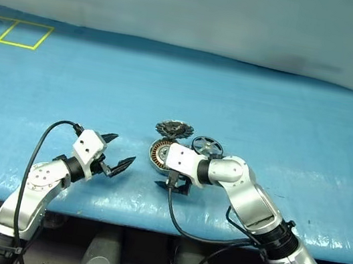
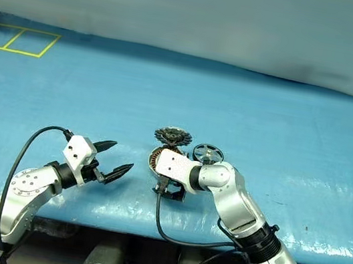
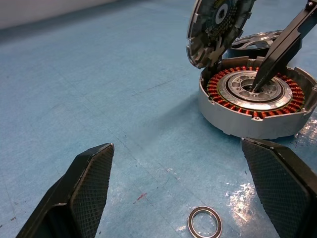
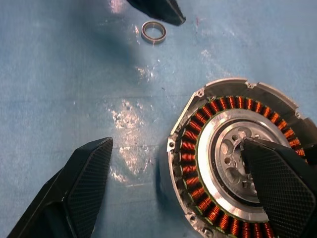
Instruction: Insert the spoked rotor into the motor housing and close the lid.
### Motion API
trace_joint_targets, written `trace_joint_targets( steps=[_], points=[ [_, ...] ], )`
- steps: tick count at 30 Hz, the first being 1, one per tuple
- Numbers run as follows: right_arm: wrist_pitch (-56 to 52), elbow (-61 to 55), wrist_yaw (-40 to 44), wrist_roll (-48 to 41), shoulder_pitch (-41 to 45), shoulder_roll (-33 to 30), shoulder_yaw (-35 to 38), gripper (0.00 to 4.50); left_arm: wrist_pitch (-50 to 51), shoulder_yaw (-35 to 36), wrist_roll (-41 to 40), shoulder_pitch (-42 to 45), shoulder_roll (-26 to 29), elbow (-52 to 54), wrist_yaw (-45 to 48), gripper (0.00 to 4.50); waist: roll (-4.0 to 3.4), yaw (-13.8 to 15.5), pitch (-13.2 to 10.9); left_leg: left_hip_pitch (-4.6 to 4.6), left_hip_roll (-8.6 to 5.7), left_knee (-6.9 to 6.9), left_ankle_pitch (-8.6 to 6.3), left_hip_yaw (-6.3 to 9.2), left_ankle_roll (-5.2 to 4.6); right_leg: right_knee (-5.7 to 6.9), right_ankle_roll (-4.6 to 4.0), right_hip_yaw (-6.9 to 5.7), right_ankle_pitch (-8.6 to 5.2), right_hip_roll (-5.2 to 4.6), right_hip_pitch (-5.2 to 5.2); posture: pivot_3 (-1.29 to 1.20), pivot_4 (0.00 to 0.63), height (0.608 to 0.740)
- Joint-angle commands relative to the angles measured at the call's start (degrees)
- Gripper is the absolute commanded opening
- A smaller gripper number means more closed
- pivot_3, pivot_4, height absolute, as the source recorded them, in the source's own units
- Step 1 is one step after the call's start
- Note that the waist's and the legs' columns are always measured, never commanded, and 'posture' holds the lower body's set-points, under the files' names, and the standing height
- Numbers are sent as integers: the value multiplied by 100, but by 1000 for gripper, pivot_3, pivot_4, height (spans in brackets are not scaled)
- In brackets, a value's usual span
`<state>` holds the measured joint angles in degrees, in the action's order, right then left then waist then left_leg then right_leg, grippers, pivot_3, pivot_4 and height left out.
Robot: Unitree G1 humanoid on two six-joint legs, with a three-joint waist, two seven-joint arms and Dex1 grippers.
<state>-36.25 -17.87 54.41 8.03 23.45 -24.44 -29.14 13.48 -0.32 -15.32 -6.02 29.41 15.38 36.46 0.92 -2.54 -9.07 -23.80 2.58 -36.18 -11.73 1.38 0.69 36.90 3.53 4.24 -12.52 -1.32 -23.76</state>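
Note:
The housing's silver centre [image 3: 247, 89] is blocked by my right gripper's finger, so my right gripper should move away and my left gripper should put the loose silver ring [image 3: 204, 222] there first.
The motor housing [image 3: 255, 99] sits on the blue mat with its copper windings showing. Its lid [image 3: 218, 27] stands upright on the far rim, dark toothed face toward me. The spoked rotor [image 1: 207, 145] lies flat on the mat just right of the housing, behind my right wrist. My right gripper [image 4: 176, 144] is open and straddles the housing's near rim. One finger [image 4: 277, 188] rests over the silver centre and the other hangs over the bare mat. My left gripper [image 1: 125, 148] is open and empty, a short way left of the housing and pointing at it.
A small loose silver ring [image 3: 204, 222] lies on the mat between my left gripper and the housing. Yellow tape squares [image 1: 13, 32] mark the far left corner. The table's front edge [image 1: 148, 219] runs close under both arms.

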Motion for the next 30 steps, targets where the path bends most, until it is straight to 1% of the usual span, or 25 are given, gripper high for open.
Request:
trace_joint_targets(
  steps=[1, 7, 10, 12, 19, 22, 26, 30],
  points=[
    [-186, -609, -130, -428, 71, 73, 556, 4466, -8, 147, -155, 3, 63, 218, 138, 4500, 0, 12, 0, 0, 0, 1, 0, 0, 0, 0, 0, 0, 0, 0, 0, 0, 150, 740],
    [-431, -1141, -404, -989, -254, 18, 1190, 4466, 8, 238, -460, 56, 156, 239, 499, 4500, 2, 46, -1, -1, 0, 1, 0, 1, 0, -2, -1, -2, -1, -1, 0, 0, 150, 740],
    [-389, -1285, -579, -1151, -623, -91, 1420, 4466, 37, 291, -620, 88, 243, 177, 737, 4500, 1, 47, -1, -2, 0, 3, 0, 1, 0, -3, -4, -3, -3, -3, 0, 0, 150, 740],
    [-292, -1323, -719, -1221, -882, -144, 1538, 4466, 15, 263, -547, 99, 366, 65, 863, 4500, 2, 45, -1, -2, -1, 4, 0, -1, 0, -3, -4, -2, -3, -4, -1, 0, 150, 740],
    [28, -1371, -1200, -1388, -1491, -51, 1654, 4466, -56, 229, -442, 298, 552, -548, 1160, 4500, 1, 39, -3, 0, 1, 4, 0, -2, 0, -1, -4, -2, -3, -2, -3, 0, 150, 740],
    [153, -1361, -1353, -1415, -1593, -6, 1639, 4466, -76, 170, -331, 408, 582, -831, 1257, 4500, 2, 37, -3, -2, 0, 3, 0, -4, 0, -3, -4, -1, -3, -3, -3, 0, 150, 740],
    [249, -1355, -1459, -1454, -1656, -34, 1637, 4466, -3, 96, -283, 606, 472, -1172, 1277, 4500, 2, 43, -3, -2, 0, 4, 0, -3, 0, -3, -4, -2, -3, -3, -3, 0, 150, 740],
    [263, -1368, -1508, -1446, -1662, -141, 1619, 4466, -38, -110, -74, 587, 476, -1314, 1288, 4500, 2, 43, -3, -2, 0, 5, 0, -4, 0, -3, -3, -1, -3, -3, -2, 0, 150, 740]
  ],
)
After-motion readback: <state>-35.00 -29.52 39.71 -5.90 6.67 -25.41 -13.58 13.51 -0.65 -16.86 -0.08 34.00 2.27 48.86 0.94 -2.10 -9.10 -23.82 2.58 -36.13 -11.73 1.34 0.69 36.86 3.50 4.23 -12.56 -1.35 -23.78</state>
